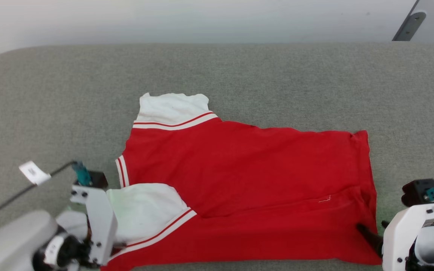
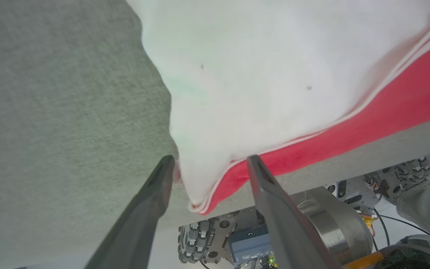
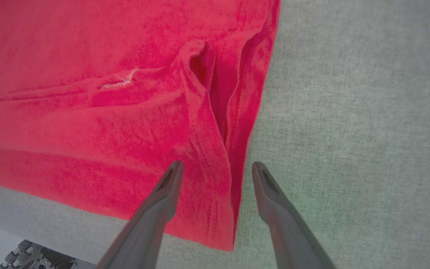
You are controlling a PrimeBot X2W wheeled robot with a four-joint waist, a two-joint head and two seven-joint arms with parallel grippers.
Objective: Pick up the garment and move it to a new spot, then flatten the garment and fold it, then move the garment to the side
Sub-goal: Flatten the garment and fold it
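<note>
I expect the far white sleeve (image 1: pixel 173 108) to land with its tip on the near white sleeve (image 1: pixel 145 208) when I fold it over, because the near sleeve is folded in and lies directly opposite.
The garment (image 1: pixel 239 177) lies spread on the grey table, red body up, no lettering showing. One white sleeve with striped trim (image 1: pixel 173 109) points to the far side, and another (image 1: pixel 141 210) lies folded in at the near left. My left gripper (image 2: pixel 207 161) is open, its fingers either side of the near sleeve's corner (image 2: pixel 200 198) at the table's front edge. My right gripper (image 3: pixel 217 164) is open too, one finger (image 3: pixel 162 186) over the red cloth and the other (image 3: pixel 267 186) over bare table, straddling the hem's near right corner (image 3: pixel 226 224). In the head view the right gripper (image 1: pixel 371 227) hovers over that corner.
The grey padded table (image 1: pixel 239 71) stretches wide beyond and to both sides of the garment. A black cable with a white tag (image 1: pixel 32 172) lies at the left. A dark bracket (image 1: pixel 409 24) stands at the far right. Below the front edge is my wheeled base (image 2: pixel 237 231).
</note>
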